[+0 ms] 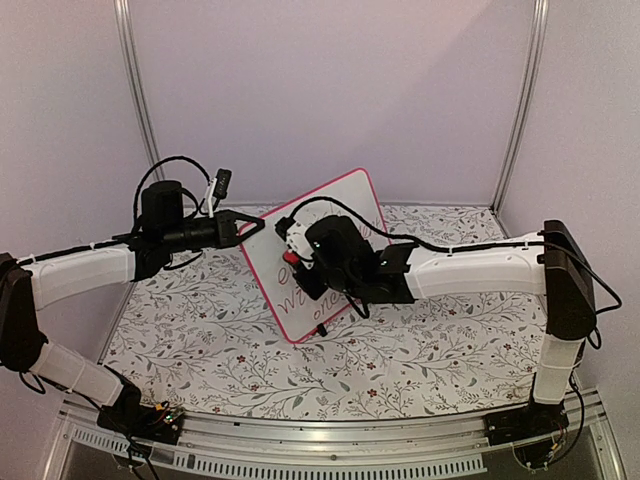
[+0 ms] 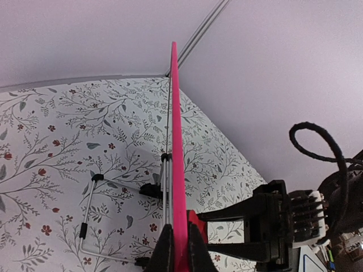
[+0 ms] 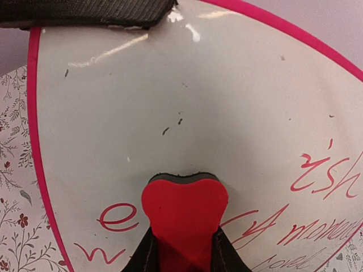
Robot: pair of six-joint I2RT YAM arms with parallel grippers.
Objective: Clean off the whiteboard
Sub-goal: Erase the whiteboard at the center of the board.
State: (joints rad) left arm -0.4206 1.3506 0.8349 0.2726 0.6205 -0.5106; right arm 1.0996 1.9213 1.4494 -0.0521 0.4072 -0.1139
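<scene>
My right gripper should bring the eraser back over the red "ish" (image 3: 328, 174), since those letters remain farther across while the eraser sits by a blank part of the whiteboard (image 3: 164, 130).
The whiteboard (image 1: 345, 205) stands tilted on the table, white with a pink frame and red handwriting (image 3: 320, 175) on its lower part. My left gripper (image 1: 255, 228) is shut on the board's left edge; in the left wrist view the frame (image 2: 177, 130) runs edge-on between the jaws of that gripper (image 2: 180, 249). My right gripper (image 3: 184, 258) is shut on a red heart-shaped eraser (image 3: 184, 204), whose dark felt face presses on the whiteboard (image 3: 198, 85) just above the writing. The eraser (image 1: 292, 258) shows small in the top view and also in the left wrist view (image 2: 196, 218).
A thin wire stand (image 2: 91, 215) props the board from behind on the floral tablecloth (image 1: 420, 350). Pale walls with metal corner posts (image 1: 520, 110) close in the back. The right arm's black cable (image 1: 450, 243) loops over the board.
</scene>
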